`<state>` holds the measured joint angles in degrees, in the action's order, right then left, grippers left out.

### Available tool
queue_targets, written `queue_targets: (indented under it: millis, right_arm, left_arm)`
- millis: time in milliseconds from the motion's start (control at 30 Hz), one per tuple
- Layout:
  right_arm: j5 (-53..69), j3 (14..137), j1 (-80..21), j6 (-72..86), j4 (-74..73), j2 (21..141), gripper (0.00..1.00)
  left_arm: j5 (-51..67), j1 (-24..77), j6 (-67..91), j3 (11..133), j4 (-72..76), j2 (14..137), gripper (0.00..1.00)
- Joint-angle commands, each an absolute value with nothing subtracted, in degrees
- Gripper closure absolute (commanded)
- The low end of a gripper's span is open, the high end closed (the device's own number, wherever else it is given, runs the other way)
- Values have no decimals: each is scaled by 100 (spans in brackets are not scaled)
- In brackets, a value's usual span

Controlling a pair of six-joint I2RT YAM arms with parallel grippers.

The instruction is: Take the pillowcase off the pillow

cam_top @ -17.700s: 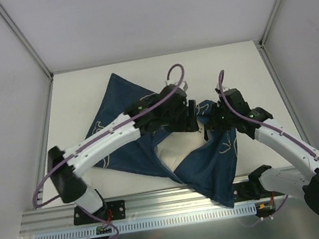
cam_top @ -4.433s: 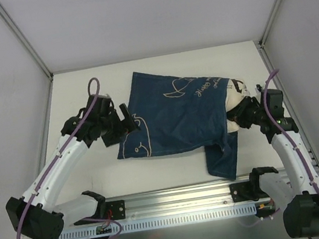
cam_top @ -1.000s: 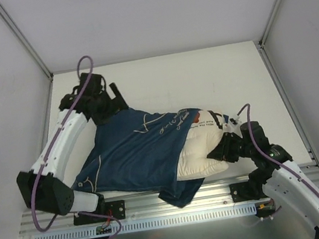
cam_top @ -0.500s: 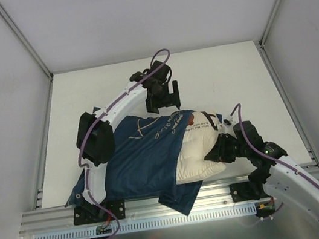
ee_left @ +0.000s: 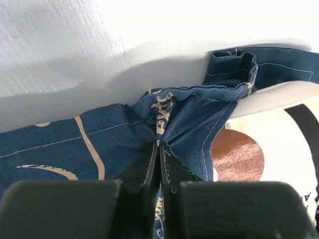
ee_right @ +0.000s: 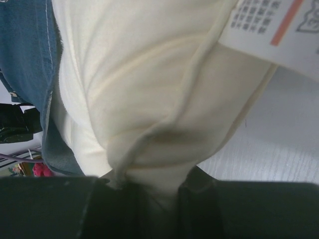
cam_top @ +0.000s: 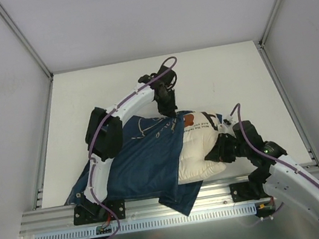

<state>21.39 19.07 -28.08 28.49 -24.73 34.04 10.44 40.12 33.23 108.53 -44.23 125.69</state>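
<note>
A bunched fold by the pillowcase's opening is in my left gripper, so that gripper should take hold of the pillowcase's empty end while my right gripper pulls the pillow out.
The navy pillowcase lies at the table's near left and covers the left part of the cream pillow. The pillow's right end, with its red-brown logo, sticks out of the case. My left gripper points down at the case's far edge by the opening. In the left wrist view that gripper is shut on a bunched fold of the pillowcase, next to the logo. My right gripper is shut on the pillow's right end. In the right wrist view cream cloth of the pillow fills this gripper.
A corner of the pillowcase hangs over the aluminium rail at the near edge. Frame posts and white walls close in the table on the left, right and far sides. A white care label sits on the pillow.
My left gripper came down from just beyond the pillowcase onto its far edge and shut on the fabric. The right gripper and the pillow have hardly moved.
</note>
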Motion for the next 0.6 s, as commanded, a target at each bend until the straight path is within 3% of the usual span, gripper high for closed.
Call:
queue_targets:
  millis: [0,167,567]
  right_arm:
    - [1942,2118,-2865,2663,-2927,3454,99]
    - [1627,2364,-2874,2663,-3295,3078,99]
    - [589,2741,-2865,2892,-4131,2338,99]
  left_arm:
    - [1240,4008,3480,10873,-4562,12332,100]
    - [880,3587,3726,10452,-4553,11638,100]
    - [404,1469,3621,8860,-4562,9774,100]
